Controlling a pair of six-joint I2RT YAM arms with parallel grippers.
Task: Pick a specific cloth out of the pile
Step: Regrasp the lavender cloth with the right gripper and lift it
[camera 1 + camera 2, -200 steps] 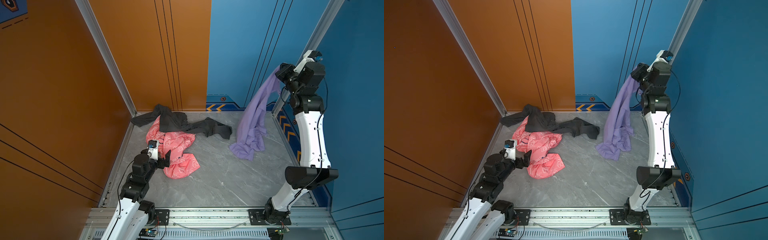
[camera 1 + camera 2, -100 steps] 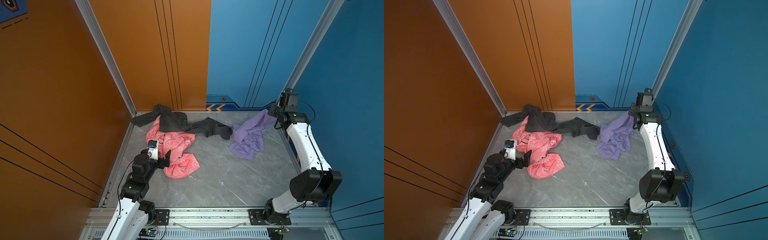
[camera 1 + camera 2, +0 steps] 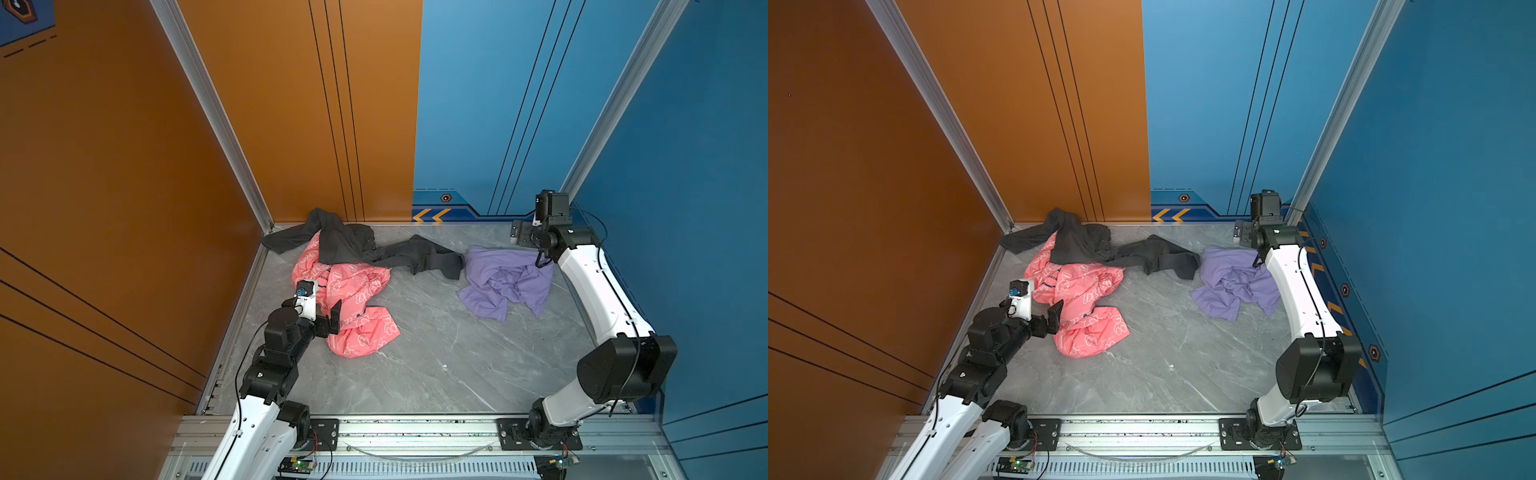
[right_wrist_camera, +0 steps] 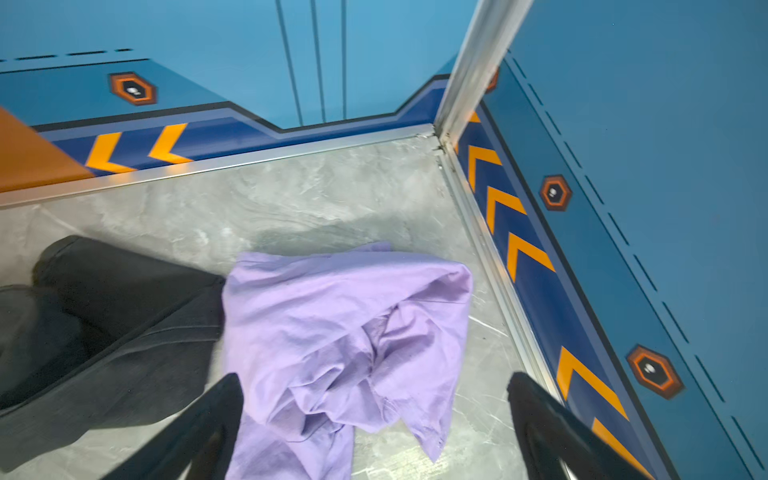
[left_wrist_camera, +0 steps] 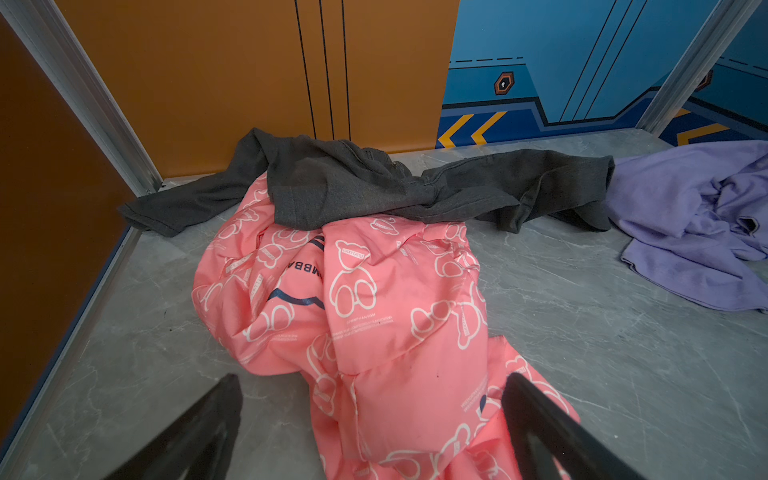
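Note:
My gripper will lift the lavender cloth (image 3: 508,280) free and leave the dark grey garment lying, because the sleeve end (image 3: 454,264) only touches the cloth's edge.
The cloth (image 3: 505,282) (image 3: 1233,282), plain lavender, lies crumpled on the grey floor at the right, apart from the pile except where it meets a dark grey sleeve end. My right gripper (image 3: 521,235) (image 4: 374,415) hovers open over the cloth's (image 4: 345,332) far edge, nothing held between its fingers. The pile (image 3: 349,303) (image 3: 1079,299) is a coral-pink printed garment with a dark grey garment (image 3: 361,249) draped across its far side. My left gripper (image 3: 332,318) (image 5: 374,415) stands open at the near edge of the pink garment (image 5: 374,311). The left wrist view shows the cloth (image 5: 685,224) too.
Orange walls (image 3: 291,124) close the left and back left, blue walls (image 3: 685,166) the back right and right. The cloth lies close to the right wall's rail (image 4: 498,282). A metal rail (image 3: 415,428) runs along the front, bearing both arm bases.
The right arm came down from high by the back right post, where the cloth hung from its shut gripper. The gripper opened and the cloth dropped into a heap. The left arm stayed still.

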